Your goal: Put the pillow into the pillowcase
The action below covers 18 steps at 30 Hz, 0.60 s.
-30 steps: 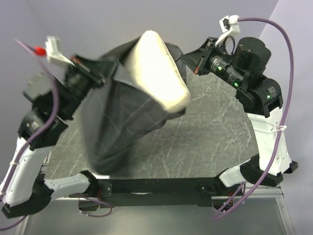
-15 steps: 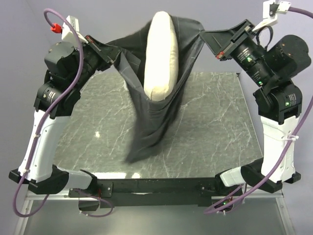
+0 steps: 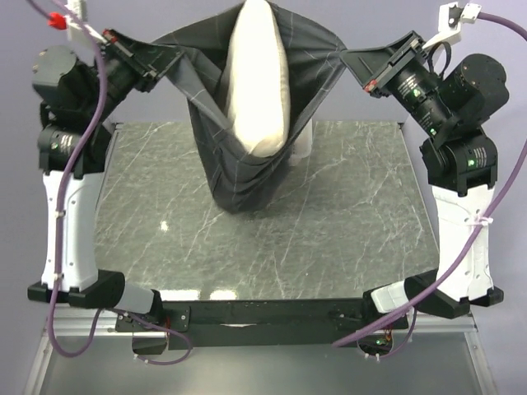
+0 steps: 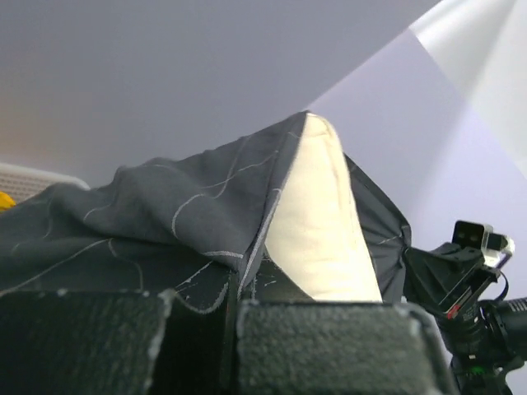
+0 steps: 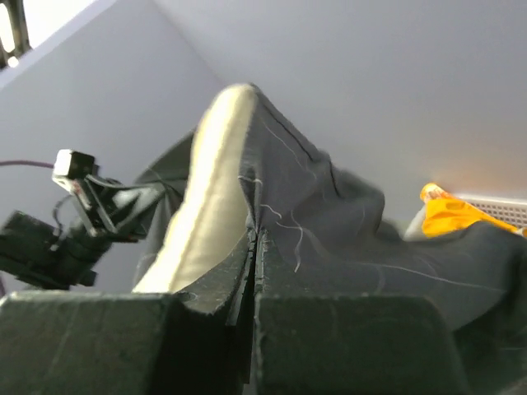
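Note:
My grippers should pull the pillowcase's edges (image 3: 330, 51) apart and over the pillow before they lay it down, because the cream pillow's upper end (image 3: 254, 25) sticks out of the pillowcase's opening.
The dark charcoal checked pillowcase (image 3: 239, 177) hangs in the air between both arms, its mouth stretched wide at the top. The cream pillow (image 3: 258, 78) stands on end inside it, its upper part sticking out of the mouth. My left gripper (image 3: 148, 67) is shut on the left edge of the pillowcase (image 4: 165, 230). My right gripper (image 3: 362, 70) is shut on the right edge of the pillowcase (image 5: 329, 222). The pillow also shows in the left wrist view (image 4: 321, 222) and the right wrist view (image 5: 206, 206). The bear face and tag are hidden.
The grey marble tabletop (image 3: 329, 222) lies below the hanging case. An orange cloth bundle (image 5: 449, 214) in a white mesh basket (image 5: 498, 206) sits behind the case. A white object (image 3: 303, 150) peeks out at the table's back edge.
Both arms have lifted and pulled apart, stretching the pillowcase mouth. The case has swung from the left to hang straight, and the pillow still sticks out of its mouth.

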### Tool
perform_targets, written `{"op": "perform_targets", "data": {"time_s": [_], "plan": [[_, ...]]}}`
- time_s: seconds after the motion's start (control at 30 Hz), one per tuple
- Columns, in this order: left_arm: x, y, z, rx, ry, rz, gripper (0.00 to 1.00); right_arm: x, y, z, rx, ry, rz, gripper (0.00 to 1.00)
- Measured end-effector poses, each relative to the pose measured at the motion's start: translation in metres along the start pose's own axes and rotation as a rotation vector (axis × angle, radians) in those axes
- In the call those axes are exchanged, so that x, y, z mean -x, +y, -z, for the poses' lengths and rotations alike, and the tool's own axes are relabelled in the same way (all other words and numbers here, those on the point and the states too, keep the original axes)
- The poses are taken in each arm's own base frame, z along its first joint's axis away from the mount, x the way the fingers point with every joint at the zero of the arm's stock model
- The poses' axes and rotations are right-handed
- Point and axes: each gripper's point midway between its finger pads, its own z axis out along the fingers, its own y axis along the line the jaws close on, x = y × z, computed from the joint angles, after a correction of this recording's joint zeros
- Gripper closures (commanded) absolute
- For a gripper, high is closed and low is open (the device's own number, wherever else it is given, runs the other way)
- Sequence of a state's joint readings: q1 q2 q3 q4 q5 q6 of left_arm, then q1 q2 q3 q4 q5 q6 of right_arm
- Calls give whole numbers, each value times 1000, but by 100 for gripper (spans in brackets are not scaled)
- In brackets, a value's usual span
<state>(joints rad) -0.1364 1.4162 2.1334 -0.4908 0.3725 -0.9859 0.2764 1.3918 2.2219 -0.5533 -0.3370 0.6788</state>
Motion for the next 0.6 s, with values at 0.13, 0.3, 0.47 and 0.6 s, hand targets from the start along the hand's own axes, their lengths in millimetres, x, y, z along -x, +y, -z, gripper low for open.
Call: {"op": "perform_targets", "data": {"time_s": [0.13, 0.3, 0.47, 0.6], "plan": [[-23, 15, -25, -11, 88, 36, 99, 2, 7, -11, 48, 14, -63, 100], [-62, 58, -54, 67, 199, 78, 99, 31, -17, -12, 29, -25, -140, 100], [-56, 63, -48, 48, 263, 147, 99, 48, -32, -18, 37, -78, -231, 100], [47, 77, -17, 12, 74, 265, 99, -28, 21, -29, 187, 110, -251, 100]]}}
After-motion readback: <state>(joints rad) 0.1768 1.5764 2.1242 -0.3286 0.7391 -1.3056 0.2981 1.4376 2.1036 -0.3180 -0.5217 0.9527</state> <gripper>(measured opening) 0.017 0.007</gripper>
